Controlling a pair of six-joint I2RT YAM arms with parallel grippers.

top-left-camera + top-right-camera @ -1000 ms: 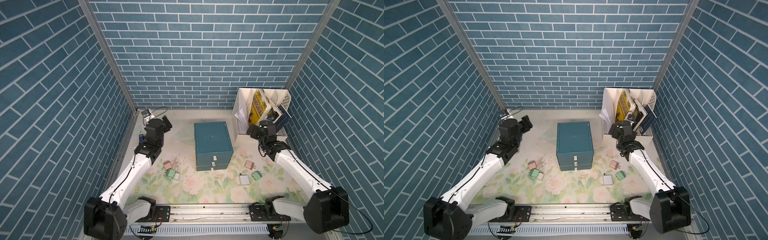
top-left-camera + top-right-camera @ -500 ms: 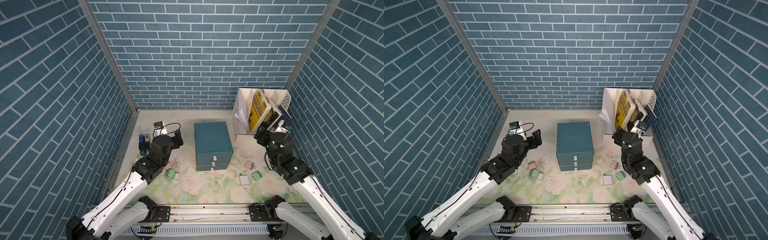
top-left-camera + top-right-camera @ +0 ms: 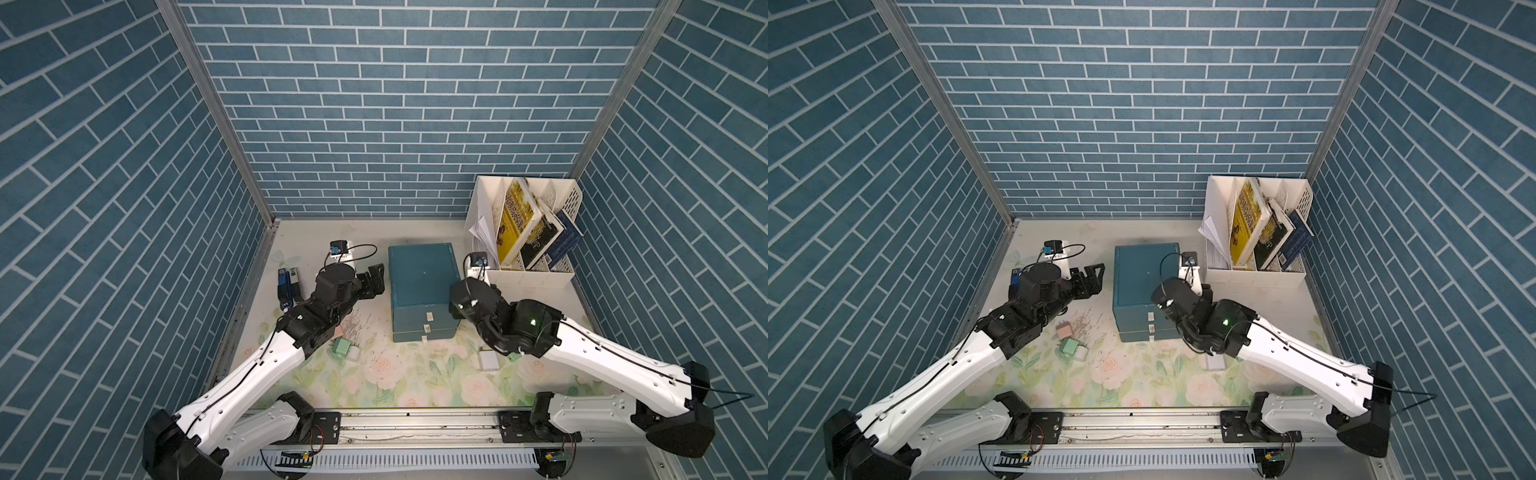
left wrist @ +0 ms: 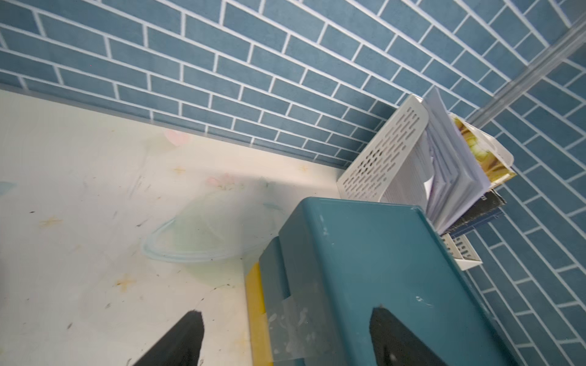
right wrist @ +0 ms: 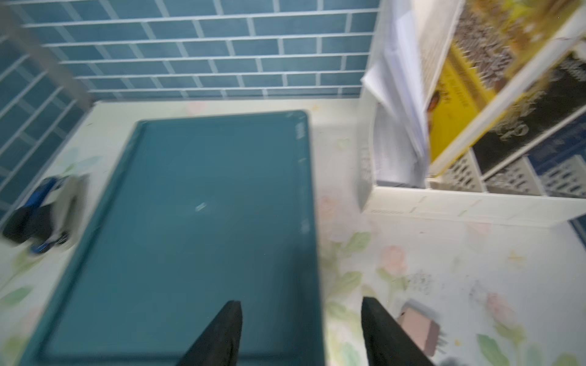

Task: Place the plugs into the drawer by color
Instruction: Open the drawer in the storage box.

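My left gripper should hold the drawer's side edge (image 3: 392,296) before my right gripper pulls a tab, because the drawer's white-tabbed fronts (image 3: 428,322) are shut and the drawer's body stands unsupported.
The dark teal drawer (image 3: 424,282) stands mid-table, its three white-tabbed fronts shut. My left gripper (image 3: 376,277) (image 4: 285,312) is open beside its left wall, holding nothing. Over the front right corner hovers my right gripper (image 5: 301,301), open and empty, its fingers straddling the top's right edge; in both top views the wrist hides it. Left of the drawer lie a pink plug (image 3: 1064,331), a mint green plug (image 3: 341,348) and a white plug (image 3: 354,354). To the right are a white plug (image 3: 489,360), a pink plug (image 5: 418,329) and a green plug (image 3: 513,356), mostly under the arm.
A white perforated book rack (image 3: 528,266) with books stands at the back right, close to the drawer. Blue and black staplers (image 3: 287,286) lie along the left wall. The arms' base rail (image 3: 407,424) runs along the front edge.
Both arms have swung in toward the drawer. The left gripper came from the back left corner to its left wall; the right gripper left the rack for the front right corner.
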